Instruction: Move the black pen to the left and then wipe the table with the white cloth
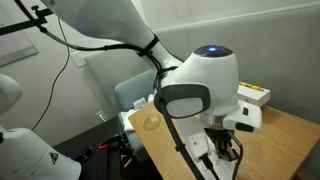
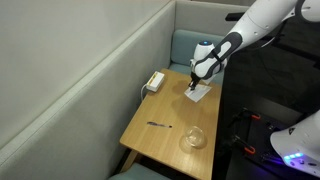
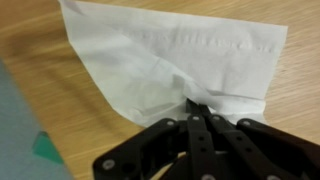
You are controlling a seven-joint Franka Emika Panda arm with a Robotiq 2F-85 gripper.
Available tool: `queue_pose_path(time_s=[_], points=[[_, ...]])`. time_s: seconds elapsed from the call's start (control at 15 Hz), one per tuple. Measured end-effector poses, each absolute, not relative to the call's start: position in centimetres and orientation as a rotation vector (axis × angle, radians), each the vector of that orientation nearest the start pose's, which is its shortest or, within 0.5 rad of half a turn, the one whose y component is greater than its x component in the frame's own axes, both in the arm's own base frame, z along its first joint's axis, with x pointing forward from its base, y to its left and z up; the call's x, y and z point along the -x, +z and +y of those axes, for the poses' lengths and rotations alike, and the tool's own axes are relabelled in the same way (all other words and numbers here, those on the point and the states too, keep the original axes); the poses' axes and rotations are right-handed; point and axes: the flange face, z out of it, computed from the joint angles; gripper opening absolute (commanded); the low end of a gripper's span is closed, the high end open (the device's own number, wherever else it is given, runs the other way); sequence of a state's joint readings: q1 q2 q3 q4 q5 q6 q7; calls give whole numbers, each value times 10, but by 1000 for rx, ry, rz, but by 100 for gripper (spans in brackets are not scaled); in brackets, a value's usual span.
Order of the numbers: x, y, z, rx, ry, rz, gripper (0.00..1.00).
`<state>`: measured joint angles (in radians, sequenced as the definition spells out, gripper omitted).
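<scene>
The white cloth is near the table's edge, so the robot's gripper should turn back and wipe across toward the wood (image 2: pixel 157 98) next to the white box.
The white cloth (image 3: pixel 170 50) lies on the wooden table and fills most of the wrist view; it also shows in an exterior view (image 2: pixel 200 93) near the table's far end. My gripper (image 3: pixel 197 108) is shut on the cloth's near edge, with its fingers pressed together at a puckered fold. In an exterior view my gripper (image 2: pixel 194 85) stands right on the cloth. The black pen (image 2: pixel 159 125) lies on the table's middle, well away from the gripper. In an exterior view the arm's body hides most of the cloth (image 1: pixel 203 148).
A clear glass (image 2: pixel 195 137) stands near the table's (image 2: pixel 170 110) near end. A white box with yellow marks (image 2: pixel 154 81) sits at the table's wall-side edge. A grey partition wall runs along one side. A teal chair back (image 2: pixel 186 45) stands beyond the far end.
</scene>
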<state>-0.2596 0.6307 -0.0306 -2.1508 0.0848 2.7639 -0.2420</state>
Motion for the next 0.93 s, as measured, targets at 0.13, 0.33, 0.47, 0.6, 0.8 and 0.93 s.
queue_pose_path(time_s=[0.13, 0.33, 0.47, 0.6, 0.8, 0.93], points=[[-517, 105, -200, 3165, -7, 290, 0], [-504, 112, -245, 3212, -49, 425, 0], [-500, 114, -254, 3210, -51, 457, 0], [-502, 111, -247, 3185, -44, 455, 0], [-510, 104, -212, 3101, 4, 399, 0], [-515, 100, -181, 3031, 46, 330, 0]])
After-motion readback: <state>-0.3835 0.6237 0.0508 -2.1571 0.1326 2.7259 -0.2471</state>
